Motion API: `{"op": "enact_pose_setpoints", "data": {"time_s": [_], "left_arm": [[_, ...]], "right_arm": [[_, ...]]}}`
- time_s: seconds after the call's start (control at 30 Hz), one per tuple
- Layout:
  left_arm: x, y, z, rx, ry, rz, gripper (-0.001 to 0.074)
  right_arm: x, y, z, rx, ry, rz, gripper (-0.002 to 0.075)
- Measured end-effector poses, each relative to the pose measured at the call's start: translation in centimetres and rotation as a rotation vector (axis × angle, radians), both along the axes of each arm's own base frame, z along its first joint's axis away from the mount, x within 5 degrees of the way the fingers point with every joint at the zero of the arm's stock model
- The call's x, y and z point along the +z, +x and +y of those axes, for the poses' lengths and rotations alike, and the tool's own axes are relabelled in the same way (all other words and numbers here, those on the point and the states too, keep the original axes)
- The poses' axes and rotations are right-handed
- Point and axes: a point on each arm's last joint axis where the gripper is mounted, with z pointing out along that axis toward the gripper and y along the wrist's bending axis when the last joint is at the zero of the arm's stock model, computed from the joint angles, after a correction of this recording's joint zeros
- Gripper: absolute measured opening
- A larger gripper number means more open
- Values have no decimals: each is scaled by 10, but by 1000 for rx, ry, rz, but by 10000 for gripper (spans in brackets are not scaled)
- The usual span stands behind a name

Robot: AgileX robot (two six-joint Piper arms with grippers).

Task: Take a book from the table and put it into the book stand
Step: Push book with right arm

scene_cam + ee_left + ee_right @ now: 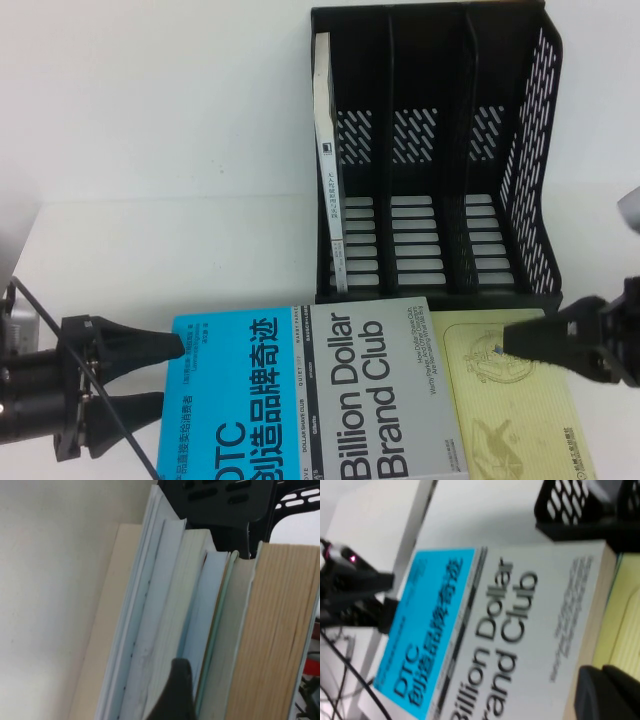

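Note:
The blue and grey book [312, 395] should stay closed but sag a little when the robot lifts it by its edge, because its soft cover and pages [276, 625] bend and the far side has no support.
The book [330, 400], blue and grey, lies flat on top of a stack at the table's [150, 150] near edge; its cover fills the right wrist view [485, 630]. My left gripper [165, 378] stands open at the book's left side, its fingertips just at that edge. In the left wrist view one dark finger [175, 695] shows against the stack's page edges, and the thick tan block [275, 630] looks like the book's. My right gripper [510, 342] is shut, hovering at the book's right edge. The black book stand [530, 150] stands upright behind.
A pale yellow book [510, 420] lies under and to the right of the book. A thin white-spined book [328, 170] leans in the stand's left compartment; the other two compartments hold nothing. A white wall rises behind the table.

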Motion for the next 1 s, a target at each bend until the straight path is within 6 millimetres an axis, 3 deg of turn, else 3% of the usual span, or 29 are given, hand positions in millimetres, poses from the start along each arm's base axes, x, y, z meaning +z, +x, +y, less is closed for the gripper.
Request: {"op": "enact_pose_setpoints", "data": {"time_s": [0.33, 0.63, 1.0], "left_arm": [[-10, -13, -4, -5, -10, 43, 613], [-9, -12, -4, 17, -25, 43, 613], [-3, -13, -5, 22, -25, 35, 613]], "right_arm": [[-30, 5, 1, 54, -84, 169, -4], [-54, 5, 22, 131, -115, 261, -4], [-57, 8, 29, 112, -108, 282, -3]]}}
